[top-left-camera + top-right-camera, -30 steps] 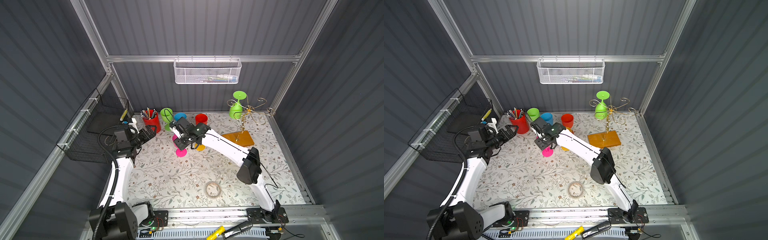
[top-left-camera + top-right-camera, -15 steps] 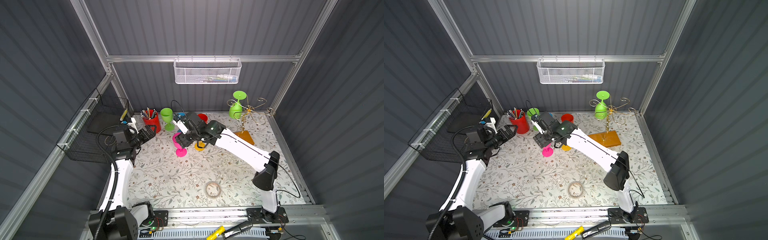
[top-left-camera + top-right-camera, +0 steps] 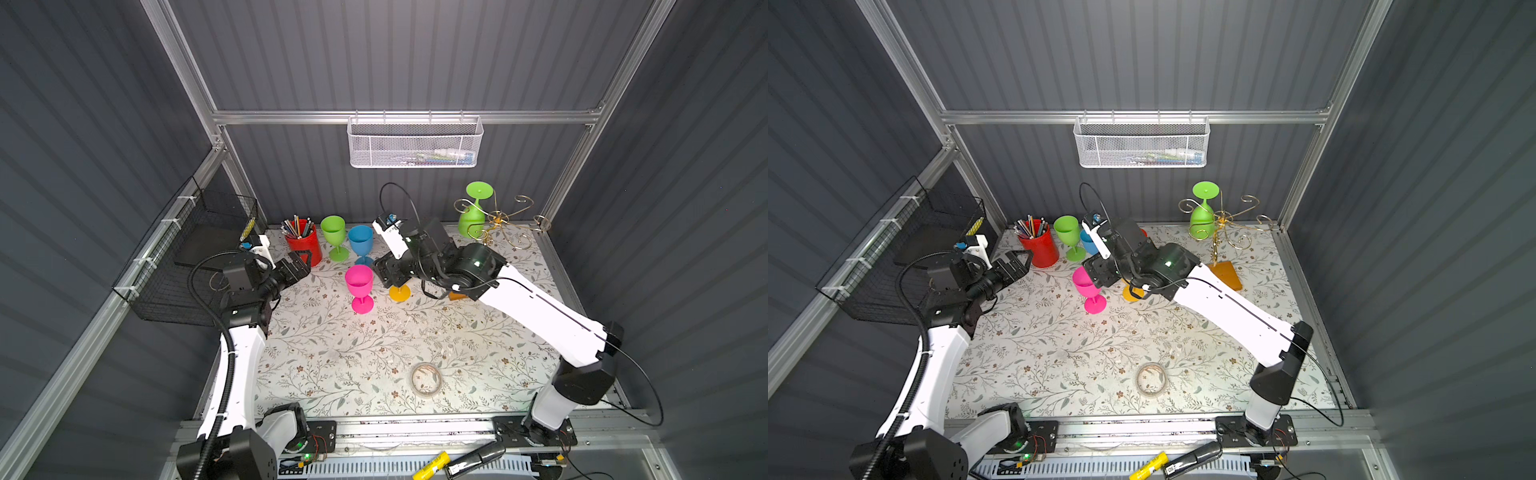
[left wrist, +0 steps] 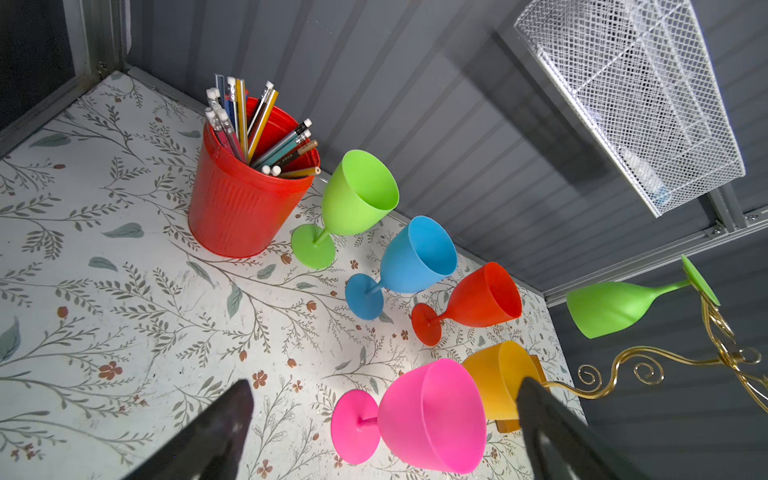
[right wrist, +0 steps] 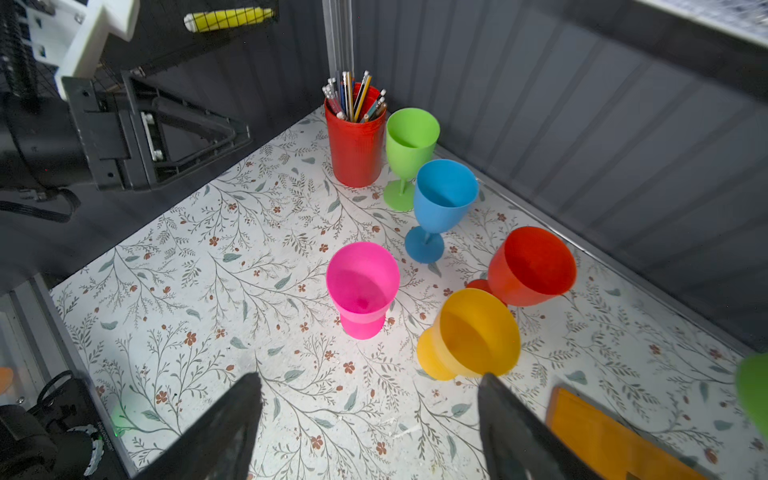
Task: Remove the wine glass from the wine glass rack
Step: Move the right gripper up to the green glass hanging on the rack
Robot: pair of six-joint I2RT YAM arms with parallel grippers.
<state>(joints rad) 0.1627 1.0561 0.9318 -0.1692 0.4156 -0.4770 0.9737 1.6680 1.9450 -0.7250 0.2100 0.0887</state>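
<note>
The green glass's upturned base is clear above the rack's curled arm. I should keep my right gripper moving toward that base's edge until the fingers close.
The gold wire wine glass rack stands at the back right on its orange-brown wooden base. A green wine glass hangs upside down from one curled arm of the rack. My right gripper is open and empty. It hovers just right of an upright pink glass and over a yellow glass, well left of the rack. My left gripper is open and empty by the red pencil cup.
A red pencil cup, a green glass, a blue glass and a red glass line the back wall. A white mesh basket hangs above. A black wire basket is on the left wall. A tape roll lies in front.
My right gripper has let go of the pink glass, opened wider and drawn back to the right. The pink glass stands free on the table. My left arm has moved only slightly.
</note>
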